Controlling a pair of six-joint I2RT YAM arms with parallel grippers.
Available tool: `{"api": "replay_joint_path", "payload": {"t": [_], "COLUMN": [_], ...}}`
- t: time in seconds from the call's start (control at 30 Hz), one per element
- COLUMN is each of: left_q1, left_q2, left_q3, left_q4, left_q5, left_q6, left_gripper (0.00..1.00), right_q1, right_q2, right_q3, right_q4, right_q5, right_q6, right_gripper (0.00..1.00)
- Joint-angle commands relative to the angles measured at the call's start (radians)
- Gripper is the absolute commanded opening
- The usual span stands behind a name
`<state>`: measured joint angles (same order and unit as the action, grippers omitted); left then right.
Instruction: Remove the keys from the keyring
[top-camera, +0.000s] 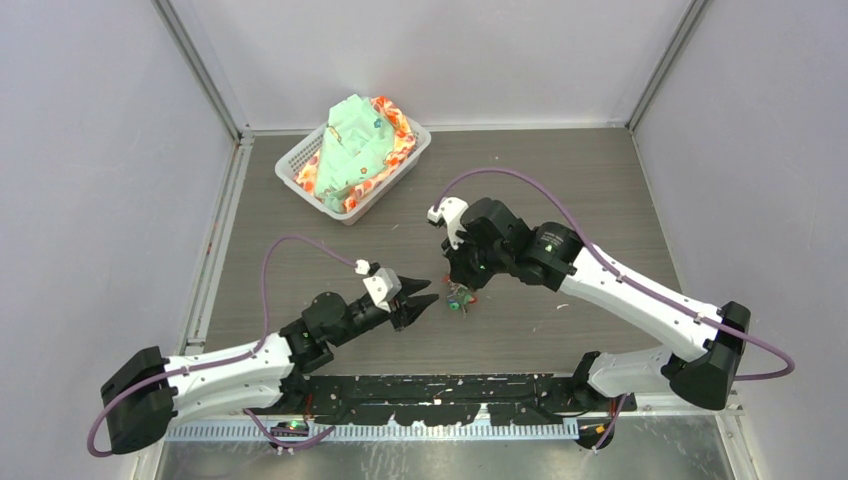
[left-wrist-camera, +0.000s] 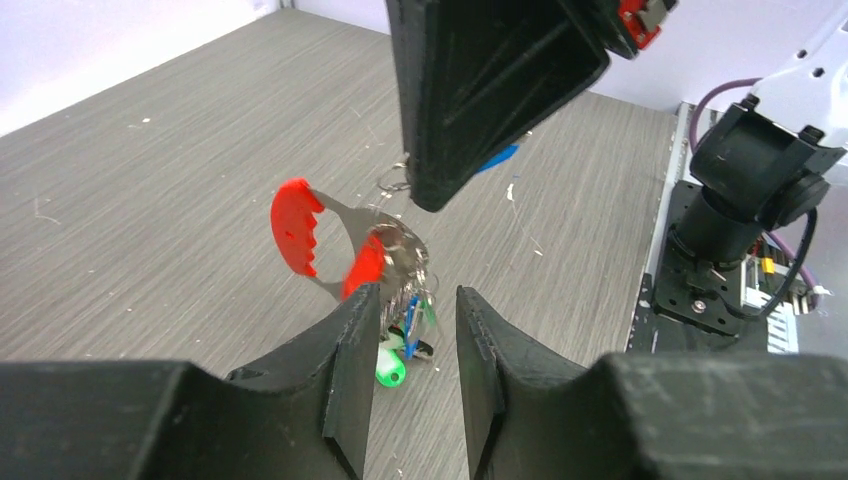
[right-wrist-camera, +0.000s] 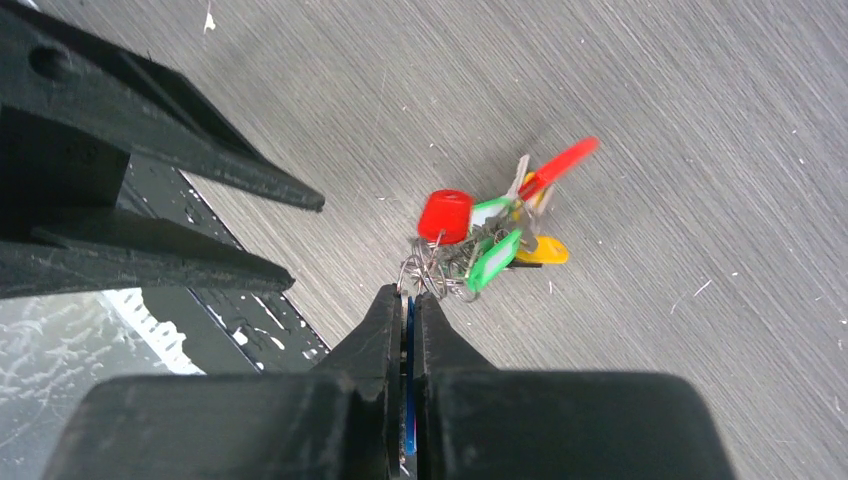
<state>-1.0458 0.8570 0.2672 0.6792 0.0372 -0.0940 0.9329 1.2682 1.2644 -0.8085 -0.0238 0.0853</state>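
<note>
The keyring is hanging above and beyond my left gripper's fingers. My right gripper should lower it between them so that my left gripper can take it.
My right gripper is shut on a blue-tagged key and holds the bunch well above the table. From its tips hang the thin metal keyring, a red tag, a green tag, a yellow tag and the red curved strip. My left gripper is open, just left of the bunch. In the left wrist view its jaws stand either side of the hanging keys, with the red strip to the left and a green tag below.
A white basket holding a green and orange cloth stands at the back of the table. The black mounting rail runs along the near edge. Grey walls close in both sides.
</note>
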Motion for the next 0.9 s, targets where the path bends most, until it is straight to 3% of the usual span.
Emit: {"api": "replay_joint_path", "payload": {"t": [0.0,0.2,0.43,0.87], "left_q1": [-0.001,0.001,0.000,0.001], "left_q2": [-0.028,-0.023,0.007,0.062], "left_q3": [0.032,0.061,0.079,0.120], "left_q4": [0.018,-0.025,0.002,0.003], "left_q5": [-0.067,0.008,0.077,0.129], "left_q6": [0.047,0.140,0.155,0.159], "left_gripper": [0.36,0.36,0.38,0.36], "right_q1": [0.023,0.066,0.134,0.209], "right_q2": [-0.023,-0.073,-0.147,-0.175], "right_q3": [0.043,-0.001,-0.099,-0.134], "right_q4": [0.034,0.085,0.186,0.217], "right_q5": [0.021,0.062,0.107,0.175], "right_q6": [-0.062,-0.125,-0.199,-0.267], "right_gripper": [0.01,0.01,0.01,0.01]}}
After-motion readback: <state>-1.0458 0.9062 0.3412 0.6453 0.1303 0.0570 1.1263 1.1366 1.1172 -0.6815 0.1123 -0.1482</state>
